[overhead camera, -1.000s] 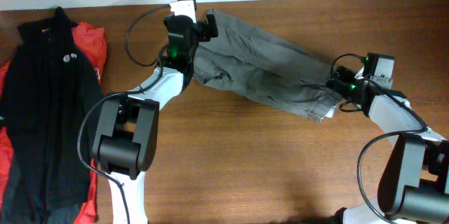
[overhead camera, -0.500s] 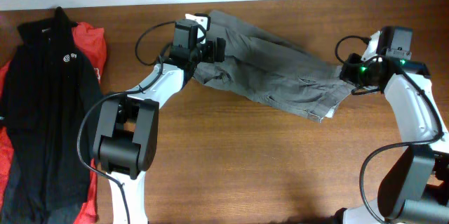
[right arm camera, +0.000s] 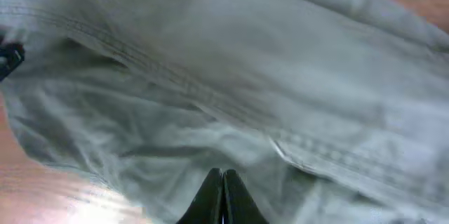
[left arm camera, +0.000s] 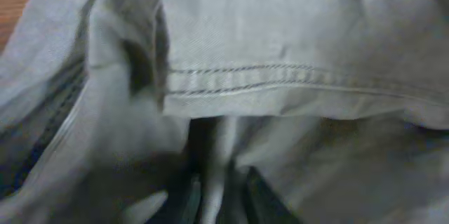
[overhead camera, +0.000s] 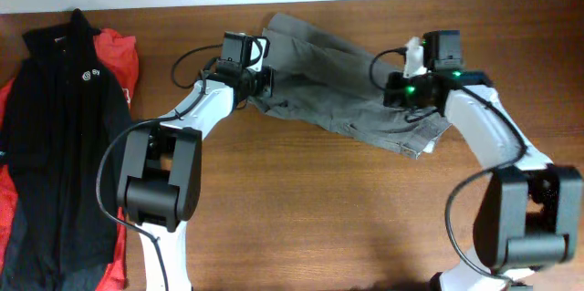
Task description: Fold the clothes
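The upper layer's hem (right arm camera: pixel 189 87) lies at a slant across the grey shorts, so my right gripper should push that layer toward the shorts' near edge while my left gripper holds its end.
The clothes (overhead camera: pixel 328 90), a pair of grey shorts, lie crumpled and slanted across the far middle of the table. My left gripper (overhead camera: pixel 262 82) sits on their left end. In the left wrist view a narrow fold of the clothes (left arm camera: pixel 280 27) is pinched between the jaws of the left gripper (left arm camera: pixel 214 199), below a stitched hem. My right gripper (overhead camera: pixel 401 90) is over the right part of the shorts. In the right wrist view its black fingertips (right arm camera: pixel 223 196) are pressed together with the clothes (right arm camera: pixel 245 55) spread out below them.
A black jacket (overhead camera: pixel 64 127) with a small white logo lies over a red garment (overhead camera: pixel 119 54) at the left edge of the wooden table (overhead camera: pixel 319 218). The table's far edge runs just behind the shorts.
The right gripper shut at the shorts' right edge and swung left over them. The left gripper came down and closed on the cloth.
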Tool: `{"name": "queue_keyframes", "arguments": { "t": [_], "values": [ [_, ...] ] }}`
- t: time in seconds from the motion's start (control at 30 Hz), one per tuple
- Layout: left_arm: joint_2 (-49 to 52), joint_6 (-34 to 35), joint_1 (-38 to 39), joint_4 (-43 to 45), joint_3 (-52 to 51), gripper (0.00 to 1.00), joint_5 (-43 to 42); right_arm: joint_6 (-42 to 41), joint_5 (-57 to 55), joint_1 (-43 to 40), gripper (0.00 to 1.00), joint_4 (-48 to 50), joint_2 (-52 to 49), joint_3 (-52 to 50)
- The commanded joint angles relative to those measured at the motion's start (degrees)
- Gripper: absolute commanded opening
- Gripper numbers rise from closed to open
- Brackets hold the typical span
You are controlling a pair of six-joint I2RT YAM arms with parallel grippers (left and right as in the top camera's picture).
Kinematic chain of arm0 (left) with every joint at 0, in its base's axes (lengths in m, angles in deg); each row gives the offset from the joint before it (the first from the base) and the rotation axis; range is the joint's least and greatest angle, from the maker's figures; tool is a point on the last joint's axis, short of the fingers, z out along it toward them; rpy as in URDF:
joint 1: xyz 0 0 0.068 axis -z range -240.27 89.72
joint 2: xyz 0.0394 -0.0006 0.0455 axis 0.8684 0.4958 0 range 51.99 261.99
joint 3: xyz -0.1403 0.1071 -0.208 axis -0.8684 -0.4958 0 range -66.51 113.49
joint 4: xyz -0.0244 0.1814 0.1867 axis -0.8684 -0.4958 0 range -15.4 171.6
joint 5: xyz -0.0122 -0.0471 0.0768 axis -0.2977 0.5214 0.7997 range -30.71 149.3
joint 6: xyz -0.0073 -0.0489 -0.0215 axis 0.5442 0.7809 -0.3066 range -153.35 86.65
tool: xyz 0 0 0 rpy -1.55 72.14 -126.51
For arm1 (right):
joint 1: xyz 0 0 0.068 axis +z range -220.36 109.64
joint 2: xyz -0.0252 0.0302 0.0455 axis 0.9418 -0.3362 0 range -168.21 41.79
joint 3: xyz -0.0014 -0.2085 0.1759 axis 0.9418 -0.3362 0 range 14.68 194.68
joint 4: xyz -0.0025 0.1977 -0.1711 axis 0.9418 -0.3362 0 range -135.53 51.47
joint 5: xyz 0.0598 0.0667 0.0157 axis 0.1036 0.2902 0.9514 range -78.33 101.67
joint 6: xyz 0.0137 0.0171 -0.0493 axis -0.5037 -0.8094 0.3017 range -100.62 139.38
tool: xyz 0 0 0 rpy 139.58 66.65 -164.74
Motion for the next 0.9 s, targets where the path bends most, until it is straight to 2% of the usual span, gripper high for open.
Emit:
{"name": "queue_keyframes", "arguments": {
  "t": [0.0,0.1,0.37,0.5,0.87],
  "values": [
    [0.44,-0.44,-0.02,-1.03,0.66,0.06,3.06,-0.37,2.14,0.81,0.04,1.36,-3.63,0.61],
    [0.44,-0.46,-0.02,-1.2,0.68,0.01,3.06,-0.35,4.0,1.27,0.04,1.14,-5.95,0.61],
    [0.44,-0.46,0.02,-1.22,0.68,0.01,3.06,-0.31,3.8,1.68,0.04,3.89,-10.88,0.61],
    [0.44,-0.44,0.04,-1.51,0.66,0.01,3.06,-1.55,1.55,0.83,0.04,9.77,-11.56,1.05],
    [0.44,-0.44,0.02,-1.84,0.66,0.01,3.08,-4.02,-0.79,-4.46,0.04,14.97,-11.56,12.09]
  ]
}}
